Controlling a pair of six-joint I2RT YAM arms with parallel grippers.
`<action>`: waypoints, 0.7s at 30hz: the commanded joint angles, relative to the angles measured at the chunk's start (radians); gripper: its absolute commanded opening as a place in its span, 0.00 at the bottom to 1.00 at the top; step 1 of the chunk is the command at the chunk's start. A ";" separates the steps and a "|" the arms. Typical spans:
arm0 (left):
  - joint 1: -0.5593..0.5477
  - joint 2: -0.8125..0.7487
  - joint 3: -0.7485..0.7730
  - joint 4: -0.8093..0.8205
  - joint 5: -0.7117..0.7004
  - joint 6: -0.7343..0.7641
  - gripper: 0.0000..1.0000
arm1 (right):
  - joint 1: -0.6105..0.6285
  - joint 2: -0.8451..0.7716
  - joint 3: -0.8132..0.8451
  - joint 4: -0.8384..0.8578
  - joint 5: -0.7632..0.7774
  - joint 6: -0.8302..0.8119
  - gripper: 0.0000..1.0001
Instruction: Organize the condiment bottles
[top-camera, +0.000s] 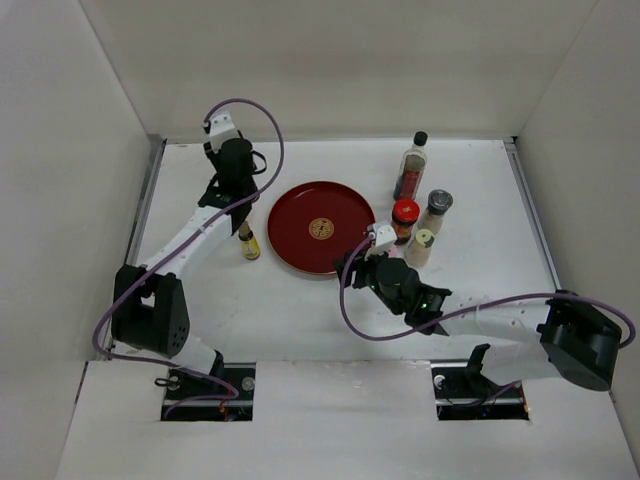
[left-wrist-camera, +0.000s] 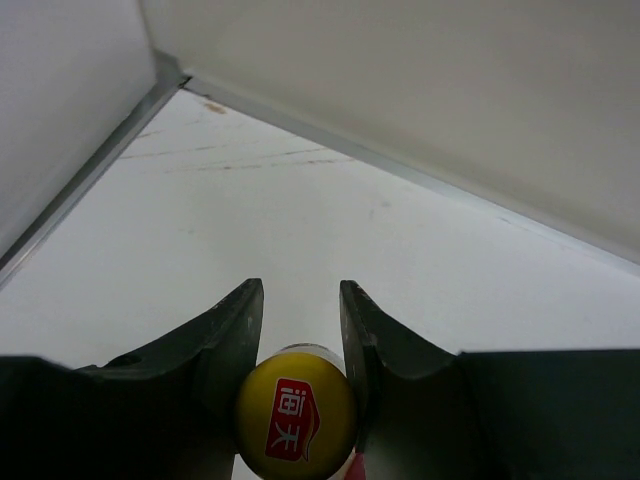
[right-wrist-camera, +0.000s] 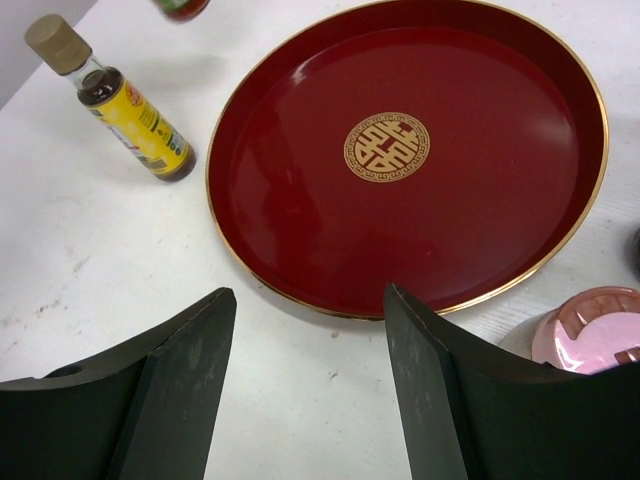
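The yellow-capped bottle (left-wrist-camera: 296, 416) is upright and the red tray's far side (top-camera: 303, 206) is open. My left gripper should keep going over the tray's rim and let go once the bottle's base rests there.
My left gripper (top-camera: 231, 154) (left-wrist-camera: 300, 290) is shut on a yellow-capped bottle (left-wrist-camera: 296, 418) left of the round red tray (top-camera: 300, 215); the arm hides this bottle in the top view. A second yellow-labelled bottle (top-camera: 248, 243) (right-wrist-camera: 130, 110) stands beside the tray's left rim. Black-capped (top-camera: 412, 165), grey-capped (top-camera: 436, 208), red-capped (top-camera: 405, 218) and cream-capped (top-camera: 420, 245) bottles stand right of the tray. My right gripper (top-camera: 358, 265) (right-wrist-camera: 305, 292) is open and empty over the table at the tray's near edge. A pink cap (right-wrist-camera: 590, 330) sits just to its right.
The tray (right-wrist-camera: 300, 150) has nothing on it. White walls enclose the table on the left, back and right, with a metal strip (left-wrist-camera: 100, 165) along the left and back edges.
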 joint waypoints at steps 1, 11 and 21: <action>-0.073 -0.019 0.112 0.136 0.036 -0.001 0.19 | -0.018 -0.031 -0.008 0.068 -0.006 0.018 0.67; -0.184 0.162 0.238 0.194 0.093 -0.004 0.19 | -0.029 -0.043 -0.015 0.068 -0.011 0.026 0.67; -0.205 0.268 0.267 0.245 0.111 0.001 0.19 | -0.039 -0.055 -0.022 0.068 -0.011 0.027 0.68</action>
